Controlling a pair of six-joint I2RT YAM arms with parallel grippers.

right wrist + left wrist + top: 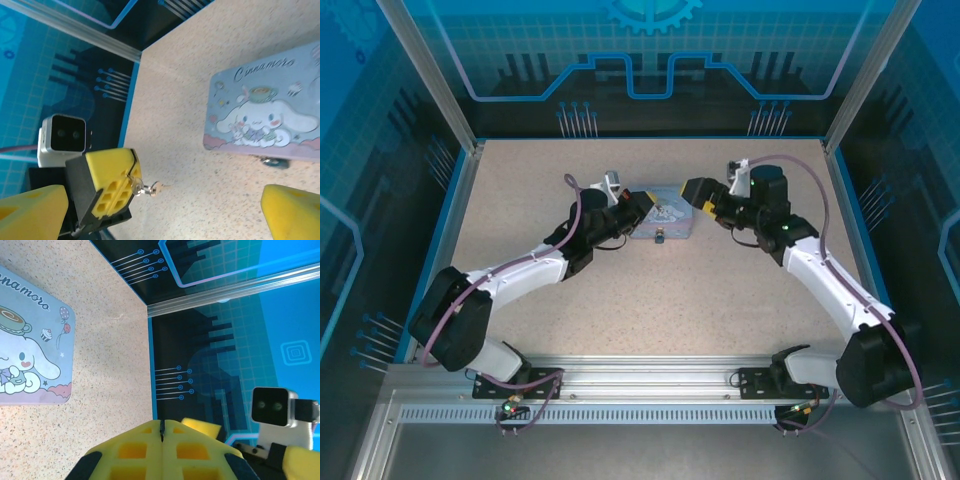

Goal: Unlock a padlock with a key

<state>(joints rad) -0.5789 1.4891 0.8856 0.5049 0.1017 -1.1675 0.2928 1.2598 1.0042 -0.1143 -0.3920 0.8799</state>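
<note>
The left gripper is holding the key with its ring and second key dangling out (pixel 152 189), so next the right gripper takes over the keys (pixel 138 186) before unlocking the padlock.
My left gripper (pixel 642 208) hovers at the left end of the pale blue cartoon tin (pixel 667 215). Its yellow fingers (pixel 114 184) are shut on a small metal key (pixel 134 183); a ring with a second key (pixel 157 189) dangles from it above the table. In the left wrist view the same fingers (pixel 135 450) are pressed together. The tiny dark padlock (pixel 275 161) lies against the tin's near edge (pixel 660 237). My right gripper (pixel 700 195) is open at the tin's right end, and its fingertips (pixel 30 210) stand wide apart with nothing between them.
The tin (pixel 265 115) lies flat in the middle of the speckled table (pixel 650 300). Blue walls and aluminium posts (pixel 470 150) close in the table's sides and back. The two grippers face each other closely over the tin.
</note>
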